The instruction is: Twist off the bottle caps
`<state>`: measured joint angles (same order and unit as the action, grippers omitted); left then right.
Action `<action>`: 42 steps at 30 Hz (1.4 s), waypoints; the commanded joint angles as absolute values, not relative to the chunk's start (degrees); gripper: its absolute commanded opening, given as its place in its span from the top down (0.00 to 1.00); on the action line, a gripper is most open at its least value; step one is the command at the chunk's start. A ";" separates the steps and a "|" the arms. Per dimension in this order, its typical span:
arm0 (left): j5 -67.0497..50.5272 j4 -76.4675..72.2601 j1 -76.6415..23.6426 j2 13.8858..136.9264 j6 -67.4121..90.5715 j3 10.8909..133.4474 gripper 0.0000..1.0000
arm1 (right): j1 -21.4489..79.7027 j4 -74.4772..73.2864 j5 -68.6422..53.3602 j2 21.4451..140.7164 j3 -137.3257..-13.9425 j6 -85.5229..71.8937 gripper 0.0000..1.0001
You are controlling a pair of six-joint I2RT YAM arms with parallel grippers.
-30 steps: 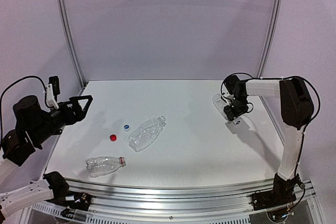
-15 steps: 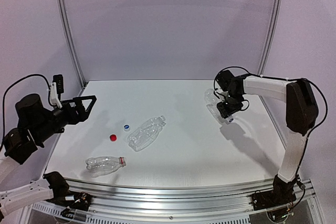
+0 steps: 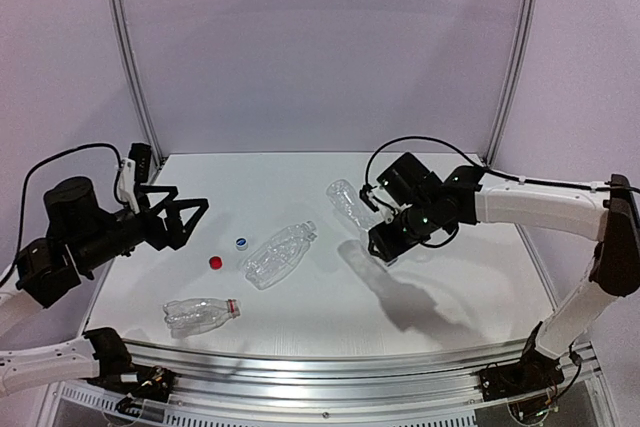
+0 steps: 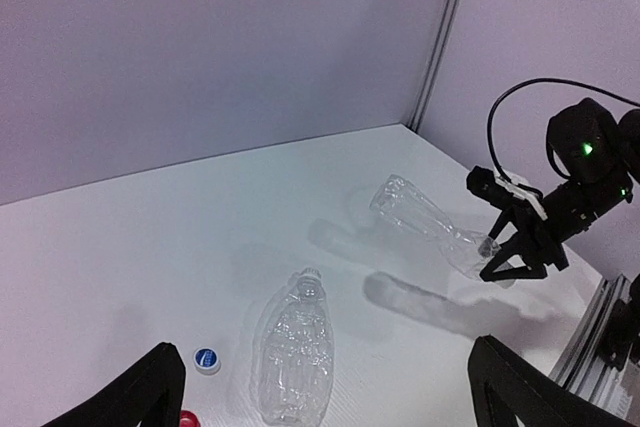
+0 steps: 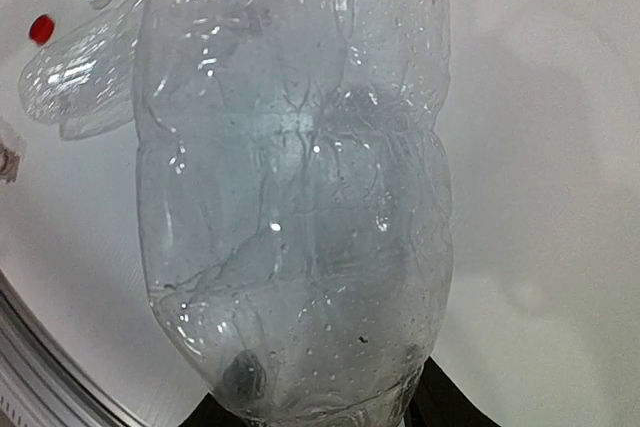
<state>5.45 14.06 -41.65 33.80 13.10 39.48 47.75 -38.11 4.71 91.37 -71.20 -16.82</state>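
The held clear bottle (image 4: pixel 408 209) is already narrower at its see-through middle (image 4: pixel 440 231), so the bottle's side will bend inward when the robot's right gripper grips it there.
My right gripper (image 3: pixel 383 245) is shut on the neck end of a clear bottle (image 3: pixel 346 201), which it holds in the air over the table's middle right. That bottle (image 5: pixel 300 177) fills the right wrist view, and its cap is hidden between the dark fingers (image 5: pixel 445 409). A loose red cap (image 3: pixel 215 262) and a white cap with a blue top (image 3: pixel 241 243) lie on the table. Beside them lies an open-necked bottle (image 3: pixel 278 252). My left gripper (image 3: pixel 185 217) hangs open above the left side, near the caps, holding nothing.
Another clear bottle (image 3: pixel 203 314) with a red neck ring lies near the front left edge. The white table (image 3: pixel 450 297) ends at a metal rail in front, with purple walls and upright posts (image 3: pixel 130 57) behind.
The right arm has carried its bottle from the far right edge leftward toward the table's middle. The left gripper has moved right, toward the caps, still open.
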 commanded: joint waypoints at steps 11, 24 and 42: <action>-4.49 16.90 -52.39 46.09 -33.52 47.31 0.02 | 59.25 -29.26 2.13 85.58 -61.82 -22.21 0.67; -1.87 28.80 -58.17 69.74 -53.67 63.88 0.02 | 68.06 -31.24 0.90 81.11 -63.23 -22.23 0.69; -0.38 28.15 -58.57 76.55 -58.53 64.55 0.06 | 68.45 -30.29 -4.65 78.22 -61.26 -19.50 0.69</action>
